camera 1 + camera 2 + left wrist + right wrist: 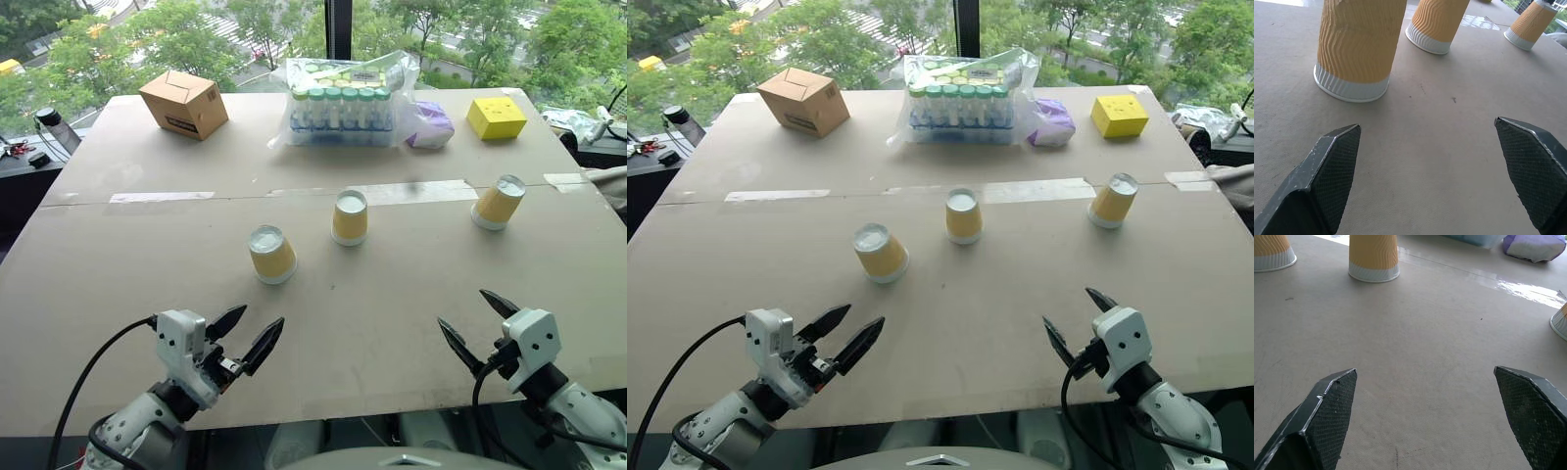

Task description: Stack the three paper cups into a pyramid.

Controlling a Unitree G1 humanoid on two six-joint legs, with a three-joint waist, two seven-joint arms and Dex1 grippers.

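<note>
My right gripper should stay open and keep reaching until its fingers are around that cup's sides [497, 208], as the cup [499, 203] nearest the yellow box stands apart from the other cups.
Three mustard-yellow paper cups stand upside down and apart on the brown table [147, 264]: a left cup [270, 254], a middle cup [350, 216] and a right cup [499, 202]. My left gripper [245, 335] hovers open over the table's near edge, a short way in front of the left cup [1358, 46]. Over the near right edge my right gripper [480, 321] is open too, well short of the right cup, with bare table between its fingers. The middle cup [1374, 257] stands ahead in the right wrist view.
Along the far edge sit a brown cardboard box [184, 103], a clear bag of green-capped vials [343, 103], a purple pouch [431, 124] and a yellow square box [496, 117]. Strips of tape [162, 197] run across the table's seam.
</note>
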